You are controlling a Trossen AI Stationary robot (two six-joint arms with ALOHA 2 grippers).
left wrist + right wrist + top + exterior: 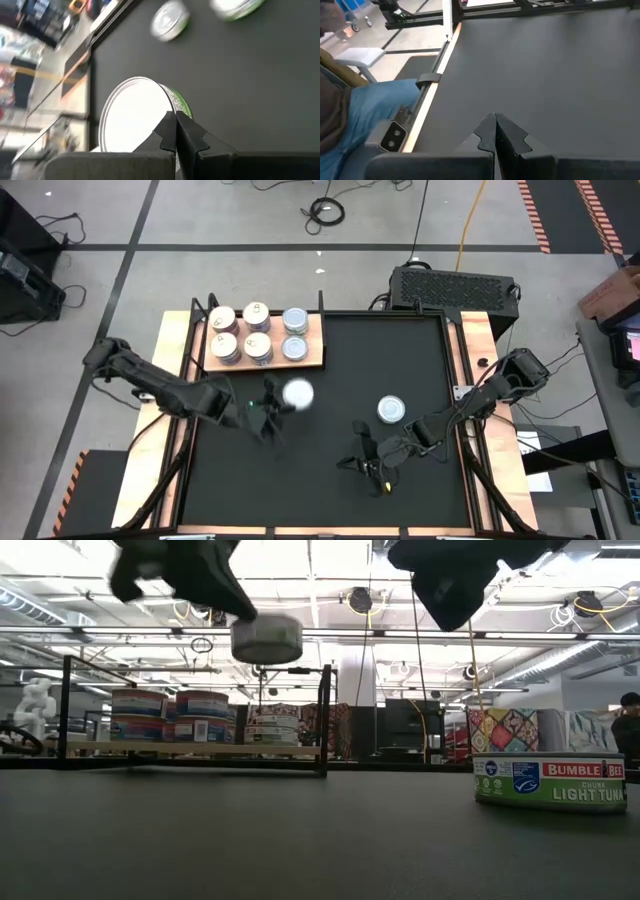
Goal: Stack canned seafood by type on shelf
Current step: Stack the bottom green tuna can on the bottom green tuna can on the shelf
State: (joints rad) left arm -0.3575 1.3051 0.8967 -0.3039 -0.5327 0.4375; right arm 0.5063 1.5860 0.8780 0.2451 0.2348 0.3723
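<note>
The green-labelled tin (267, 640) is hanging level and higher than the shelf stacks, so my left gripper keeps moving it until it sits on the nearer bluish-topped tin (294, 348).
A canned seafood tin (298, 393) with a pale white top and a green label hangs in the air over the mat's left middle, with my left gripper (281, 404) shut on it. The low view shows it (266, 638) high above the mat. A second tin (391, 409), labelled light tuna (548, 780), rests on its base on the mat to the right. The wooden shelf (312, 363) at the far left carries gold-topped tins (240, 332) and bluish-topped tins (295, 333) in low stacks. My right gripper (365, 460) hovers shut over the near right of the mat, holding nothing. My left gripper holds the tin at the edge nearest the arm, where rim and green side wall meet (172, 106). The fingers (186, 136) stand closed together there and hide the exact contact. They come from the table's left, slanting down. The tin is lifted clear and sits about level.
The black mat (330, 470) lies inside a wooden frame with raised black rails (324, 720). A dark box (452, 286) stands beyond the far right corner. A person's leg in blue (375, 105) shows beside the table in the right wrist view.
</note>
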